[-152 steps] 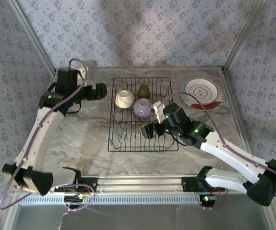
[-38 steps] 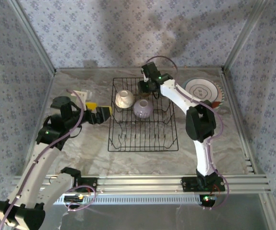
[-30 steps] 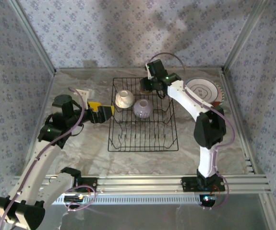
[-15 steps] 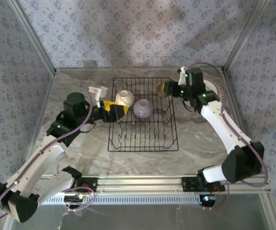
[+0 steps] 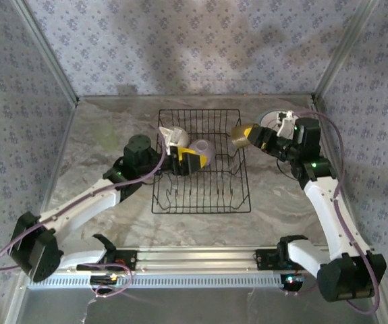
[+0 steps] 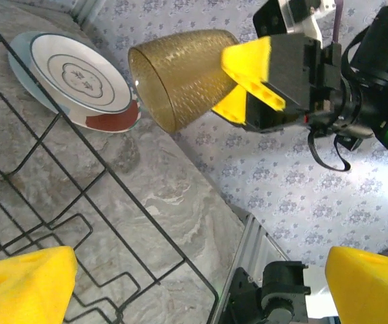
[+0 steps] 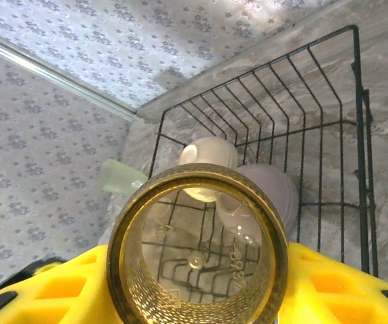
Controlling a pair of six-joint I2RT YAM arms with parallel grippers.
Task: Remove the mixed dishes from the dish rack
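Observation:
The olive-brown cup's base is held by my right gripper, which leaves its open end free, so my left gripper keeps approaching until it closes on the cup's side.
The black wire dish rack stands mid-table with a cream bowl and a lilac bowl upside down in its back half. My left gripper hangs open just in front of these bowls, nothing between its yellow fingers. Over the rack's right edge, my right gripper is shut on the olive-brown cup, held on its side with the mouth toward the rack. In the right wrist view the cup sits between the yellow pads, with both bowls beyond it.
A ringed plate with a red-brown patch lies on the table right of the rack, partly behind my right arm; the plate also shows beyond the rack wire. A pale green glass stands left of the rack. Patterned walls enclose the table.
My right gripper has carried the cup from the rack's back rightward and forward, to over its right edge. My left arm has swung right, into the rack by the bowls.

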